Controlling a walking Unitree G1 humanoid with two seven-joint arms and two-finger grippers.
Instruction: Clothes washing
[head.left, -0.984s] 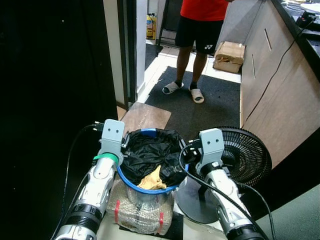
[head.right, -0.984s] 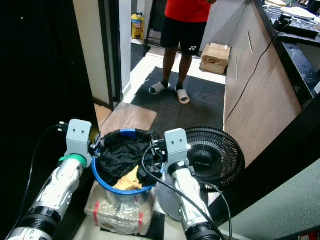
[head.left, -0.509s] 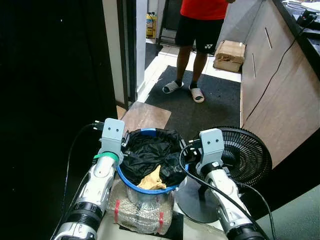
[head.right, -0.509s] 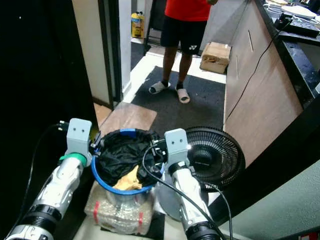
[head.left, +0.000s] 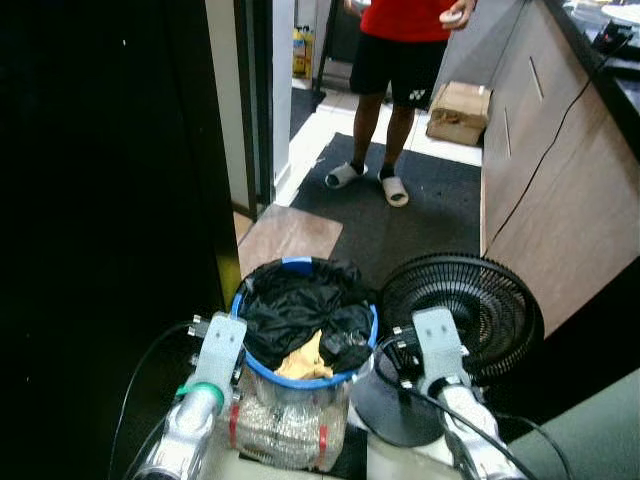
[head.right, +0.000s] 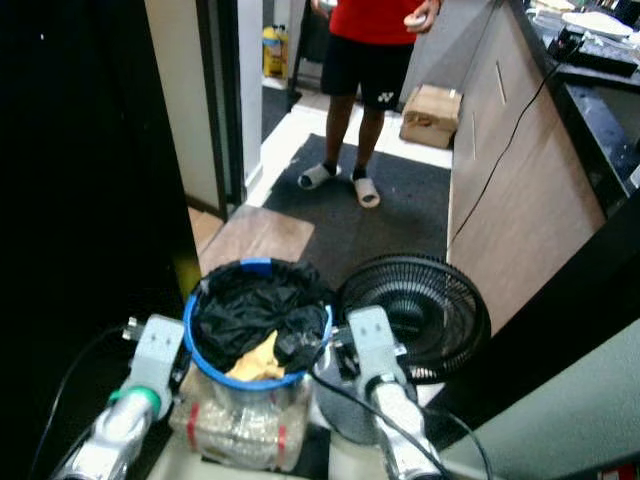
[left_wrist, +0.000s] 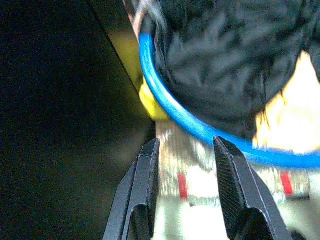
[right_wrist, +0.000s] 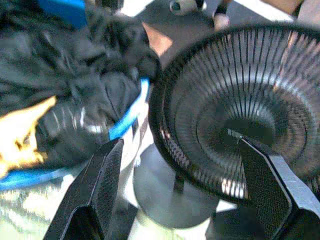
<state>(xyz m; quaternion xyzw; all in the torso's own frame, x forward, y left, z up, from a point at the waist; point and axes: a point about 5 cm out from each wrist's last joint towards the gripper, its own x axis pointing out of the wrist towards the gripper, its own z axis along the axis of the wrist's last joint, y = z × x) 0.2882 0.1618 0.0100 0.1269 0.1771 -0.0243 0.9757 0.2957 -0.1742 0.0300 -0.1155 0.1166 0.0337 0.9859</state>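
My gripper will lift the yellow cloth, and I expect a long hidden part of the cloth to come out and hang down then, because it runs under the black clothes.
A round laundry basket with a blue rim stands on a plastic-wrapped bundle with red tape. It is full of black clothes, with a yellow cloth at the near side. My left arm is low at the basket's near left. The left gripper is open, just short of the rim and not touching it. Near the basket's right side is my right arm. The right gripper is wide open, between the basket and the fan.
A black floor fan stands close to the basket's right, its round base by my right arm. A person in a red shirt and sandals stands on the dark mat ahead. A cardboard box, a wooden counter side, a dark wall at left.
Both grippers have drawn back and down from the basket's rim towards me. The basket stays on the bundle. The person's hand has come into view.
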